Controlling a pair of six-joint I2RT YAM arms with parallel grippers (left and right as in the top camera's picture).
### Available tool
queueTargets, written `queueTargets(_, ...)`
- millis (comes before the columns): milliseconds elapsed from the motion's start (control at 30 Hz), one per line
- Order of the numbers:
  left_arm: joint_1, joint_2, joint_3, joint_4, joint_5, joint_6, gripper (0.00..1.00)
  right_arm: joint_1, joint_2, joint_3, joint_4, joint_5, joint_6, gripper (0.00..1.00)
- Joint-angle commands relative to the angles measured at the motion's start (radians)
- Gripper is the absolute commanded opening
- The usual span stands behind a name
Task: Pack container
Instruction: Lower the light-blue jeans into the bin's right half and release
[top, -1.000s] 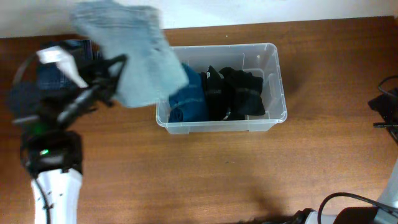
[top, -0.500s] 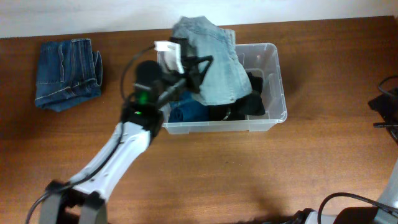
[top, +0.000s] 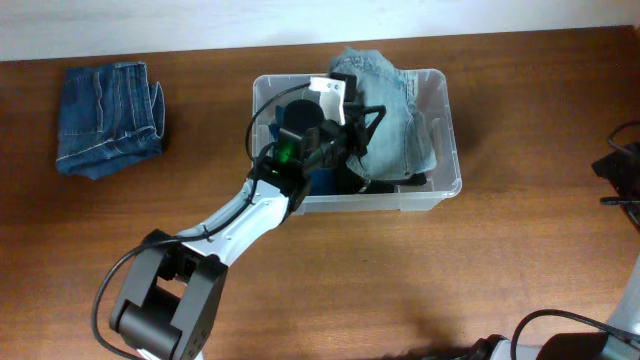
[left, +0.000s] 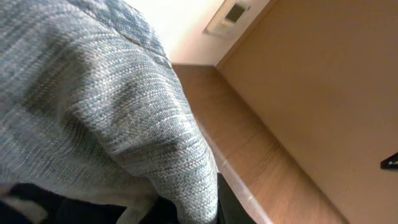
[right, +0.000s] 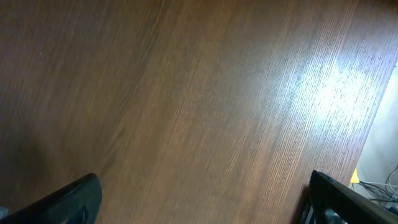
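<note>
Next, I pull my left gripper back and tuck the light grey-blue denim garment's end down inside the container (top: 388, 105), because that end sticks out over the container's back rim (top: 368, 58).
The container (top: 448, 150) is a clear plastic bin at the back middle of the table. My left gripper (top: 366, 122) reaches over it, shut on a light grey-blue denim garment (top: 395, 120). The garment drapes into the bin's right half, over black clothes (top: 388, 184) and a dark blue piece (top: 322, 181). In the left wrist view the denim (left: 93, 106) fills the left half of the frame and partly hides the fingers; the bin's rim (left: 243, 195) shows beside it. My right gripper (right: 205, 199) is open over bare wood, its fingers far apart.
A folded pair of dark blue jeans (top: 108, 118) lies at the table's back left. Black cables (top: 620, 165) and part of the right arm's base (top: 630, 315) sit at the right edge. Bare wooden tabletop (top: 400, 280) stretches in front of the bin.
The left arm has swung right from the table's left side, carrying the light denim garment, which now hangs down into the container. The right gripper has not moved.
</note>
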Motion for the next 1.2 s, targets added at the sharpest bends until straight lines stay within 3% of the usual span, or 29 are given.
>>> queueTargets(0, -0.002, -0.011, 0.047, -0.027, 0.030, -0.001, 0.01, -0.003, 0.000, -0.004, -0.001, 0.005, 0.013, 0.99)
queueTargets(167, -0.008, -0.011, 0.047, -0.030, 0.050, -0.001, 0.01, -0.003, 0.000, -0.004, -0.001, 0.005, 0.013, 0.99)
queueTargets(300, -0.012, -0.011, 0.048, 0.048, 0.190, -0.002, 0.02, -0.003, 0.000, -0.004, -0.001, 0.005, 0.013, 0.98)
queueTargets(433, -0.012, -0.012, 0.050, 0.077, 0.256, -0.084, 0.02, -0.003, 0.000, -0.004, -0.001, 0.005, 0.013, 0.98)
queueTargets(800, -0.014, 0.018, 0.051, 0.005, 0.251, -0.068, 0.07, -0.003, 0.000, -0.004, -0.001, 0.005, 0.013, 0.98)
queueTargets(833, -0.014, 0.028, 0.051, 0.005, 0.251, -0.068, 0.10, -0.003, 0.000, -0.004, -0.001, 0.005, 0.012, 0.98)
queueTargets(867, -0.014, 0.038, 0.051, 0.005, 0.243, -0.068, 0.20, -0.003, 0.000, -0.004, -0.001, 0.005, 0.013, 0.98)
queueTargets(1033, -0.014, 0.067, 0.051, 0.006, 0.175, -0.021, 0.22, -0.003, 0.000, -0.004, -0.001, 0.005, 0.013, 0.98)
queueTargets(1067, -0.013, 0.067, 0.051, 0.005, 0.167, -0.003, 0.28, -0.003, 0.000, -0.004, -0.001, 0.005, 0.012, 0.98)
queueTargets(1100, -0.011, 0.067, 0.051, 0.006, 0.166, 0.018, 0.42, -0.003, 0.000, -0.004, -0.001, 0.005, 0.012, 0.98)
queueTargets(1133, -0.007, 0.067, 0.051, 0.010, 0.160, 0.020, 0.73, -0.003, 0.000, -0.004, -0.001, 0.005, 0.013, 0.98)
queueTargets(1167, -0.004, 0.067, 0.051, 0.010, 0.156, 0.032, 0.76, -0.003, 0.000, -0.004, -0.001, 0.005, 0.013, 0.98)
